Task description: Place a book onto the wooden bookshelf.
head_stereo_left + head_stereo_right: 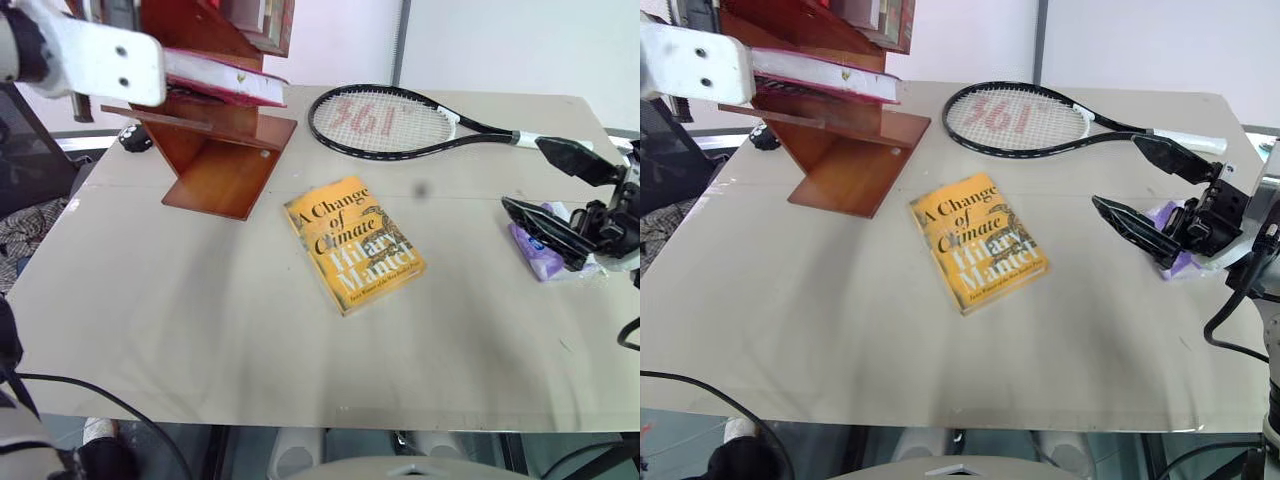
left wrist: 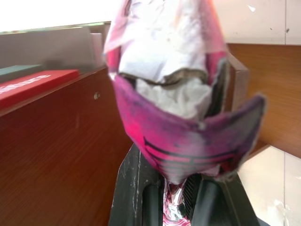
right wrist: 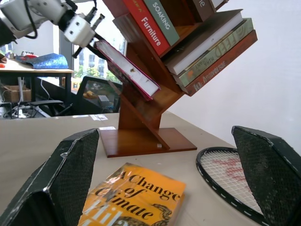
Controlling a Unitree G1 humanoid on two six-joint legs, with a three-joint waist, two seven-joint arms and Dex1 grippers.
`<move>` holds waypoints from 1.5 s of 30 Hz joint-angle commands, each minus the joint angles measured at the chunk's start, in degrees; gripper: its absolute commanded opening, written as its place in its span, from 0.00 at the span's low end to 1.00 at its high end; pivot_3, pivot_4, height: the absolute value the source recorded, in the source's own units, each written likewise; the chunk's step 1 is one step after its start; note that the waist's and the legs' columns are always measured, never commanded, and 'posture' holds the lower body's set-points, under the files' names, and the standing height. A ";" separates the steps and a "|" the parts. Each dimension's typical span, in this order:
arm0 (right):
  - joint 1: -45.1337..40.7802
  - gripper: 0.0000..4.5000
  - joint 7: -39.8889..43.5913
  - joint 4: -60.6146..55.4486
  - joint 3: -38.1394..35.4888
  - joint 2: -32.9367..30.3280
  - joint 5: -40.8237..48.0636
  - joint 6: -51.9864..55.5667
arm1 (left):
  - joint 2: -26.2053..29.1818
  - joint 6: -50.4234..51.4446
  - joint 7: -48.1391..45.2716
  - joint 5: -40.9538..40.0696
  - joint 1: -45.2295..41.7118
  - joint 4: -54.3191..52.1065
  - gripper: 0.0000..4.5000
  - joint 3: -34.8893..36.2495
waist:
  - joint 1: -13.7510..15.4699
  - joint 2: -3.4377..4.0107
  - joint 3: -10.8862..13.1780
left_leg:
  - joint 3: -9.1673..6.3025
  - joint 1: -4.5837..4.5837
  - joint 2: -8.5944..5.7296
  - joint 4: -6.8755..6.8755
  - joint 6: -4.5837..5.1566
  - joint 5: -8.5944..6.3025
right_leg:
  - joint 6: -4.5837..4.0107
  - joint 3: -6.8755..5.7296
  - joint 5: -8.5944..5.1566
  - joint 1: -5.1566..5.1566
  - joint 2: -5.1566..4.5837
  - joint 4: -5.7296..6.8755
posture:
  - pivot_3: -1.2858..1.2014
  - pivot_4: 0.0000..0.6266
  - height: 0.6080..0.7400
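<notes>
The robot's left gripper should keep lowering the book until the panel supports it, then let go, as the pink book (image 3: 128, 73) lines up with the bookshelf's slanted panel (image 3: 137, 113).
The pink book (image 3: 126, 68) leans white page edges up along a slanted panel of the wooden bookshelf (image 1: 216, 152), at the table's far left. My left gripper (image 3: 95, 41) is shut on the book's upper end. In the left wrist view the book's pink cover (image 2: 183, 136) bulges close above the black fingers (image 2: 141, 197), with shelf wood on both sides. My right gripper (image 1: 560, 195) hovers open over the table's right side, well away from the shelf, with nothing between its fingers (image 3: 61, 183).
A yellow-orange book (image 1: 353, 243) lies flat mid-table. A tennis racket (image 1: 385, 122) lies at the back. Under my right gripper sits a purple packet (image 1: 540, 252). Several other books (image 3: 207, 42) fill the shelf's upper slots. A small black object (image 1: 135, 137) rests left of the shelf.
</notes>
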 commanded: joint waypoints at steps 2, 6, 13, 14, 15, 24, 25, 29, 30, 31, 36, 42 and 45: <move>-0.05 1.00 -0.67 -2.06 -3.14 -1.17 3.89 0.51 | -3.48 2.43 1.20 5.30 1.99 2.10 0.00 -2.03 | 0.11 0.13 -0.09 | 0.04 0.35 0.00 0.00 0.10 0.06 | -0.02 0.03 0.01 0.37 0.00 0.05 | 0.52 0.24 1.00; 0.19 1.00 -0.60 -2.03 -3.34 -1.84 4.76 0.70 | -5.27 2.26 2.05 7.52 1.64 3.27 0.00 -1.89 | 0.17 0.16 -0.20 | 0.06 0.93 0.00 -0.04 0.09 0.06 | -0.05 0.08 -0.01 0.98 -0.01 0.01 | 0.52 0.24 1.00; -2.76 1.00 -4.16 -2.74 -2.53 -2.32 8.06 2.25 | -6.03 4.24 1.00 7.55 4.26 0.62 0.00 -0.68 | 0.19 0.46 -0.45 | 0.08 0.94 -0.02 -0.03 0.10 0.06 | -0.04 0.11 -0.01 1.05 -0.03 0.02 | 0.52 0.24 1.00; -3.39 1.00 -4.49 -2.62 -2.07 -2.34 8.12 2.43 | -6.82 6.20 0.92 7.12 4.71 -0.19 0.00 -0.30 | 0.22 0.50 -0.48 | 0.08 0.94 -0.01 -0.03 0.11 0.07 | -0.04 0.12 -0.01 1.05 -0.02 0.01 | 0.52 0.24 1.00; -3.86 1.00 -4.62 -2.47 -1.67 -2.33 8.05 2.55 | -7.36 7.73 0.87 7.13 5.08 -0.99 0.00 -0.11 | 0.27 0.52 -0.49 | 0.08 0.94 -0.02 -0.03 0.11 0.07 | -0.04 0.11 -0.01 1.06 -0.02 0.01 | 0.52 0.24 1.00; -7.20 1.00 -4.15 -0.08 0.82 -2.08 6.91 3.11 | -9.19 17.56 0.45 6.42 9.48 -10.82 0.69 2.54 | -0.19 -0.01 -0.28 | 0.07 0.70 0.02 0.01 0.12 0.08 | -0.04 0.16 -0.01 0.91 0.06 -0.08 | 0.52 0.24 1.00; -7.35 1.00 -3.91 0.13 0.95 -2.05 6.77 3.11 | -8.85 18.07 -0.04 5.76 9.74 -12.00 0.81 3.12 | -0.31 -0.04 -0.29 | 0.07 0.53 0.07 0.02 0.12 0.07 | -0.03 0.17 0.00 0.78 0.10 -0.15 | 0.52 0.24 1.00; -6.63 1.00 -3.19 0.14 0.75 -2.02 6.49 2.96 | -6.98 26.53 -5.55 -1.92 10.67 -19.50 1.00 8.18 | -0.30 -0.04 -0.29 | 0.08 -0.54 0.04 0.03 0.11 0.07 | 0.06 0.21 0.23 -0.20 0.09 -0.17 | 0.52 0.24 1.00; -6.27 1.00 -2.99 0.12 0.64 -2.07 6.39 2.94 | -7.26 33.48 -7.35 -5.61 10.35 -22.88 1.00 10.51 | -0.28 -0.04 -0.29 | 0.03 -0.82 0.04 0.03 0.11 0.06 | 0.10 0.17 0.21 -0.45 0.09 -0.15 | 0.52 0.24 1.00; -5.96 1.00 -2.76 0.13 0.51 -2.11 6.31 2.94 | -7.44 38.91 -8.48 -8.61 10.04 -25.58 1.00 12.24 | -0.22 -0.04 -0.28 | -0.07 -1.12 0.05 0.03 0.11 0.06 | 0.10 0.05 0.20 -0.68 0.09 -0.08 | 0.52 0.24 1.00; -4.57 1.00 -1.40 1.00 0.71 -2.24 5.59 3.20 | -6.71 51.92 -11.80 -23.87 13.32 -36.27 1.00 22.45 | -0.13 -0.03 -0.25 | -0.13 -1.16 0.03 -0.06 0.11 0.04 | 0.15 -0.07 0.11 -0.66 0.06 -0.40 | 0.52 0.24 1.00; -4.10 1.00 0.68 3.05 0.71 -3.68 5.05 4.08 | -21.76 78.21 -0.39 -49.32 18.89 -55.45 1.00 33.86 | 0.11 -0.05 -0.21 | -0.19 -0.77 -0.01 0.25 0.11 0.06 | 0.35 -0.11 -0.03 -0.23 0.03 -0.12 | 0.52 0.24 1.00; -1.67 1.00 1.61 3.20 1.31 -4.17 3.16 4.48 | -27.82 79.08 5.19 -51.83 32.12 -61.92 1.00 34.46 | -0.31 0.02 -0.26 | -0.09 -0.17 -0.01 0.23 0.11 0.06 | 0.38 0.01 -0.04 0.25 0.03 -0.12 | 0.52 0.24 1.00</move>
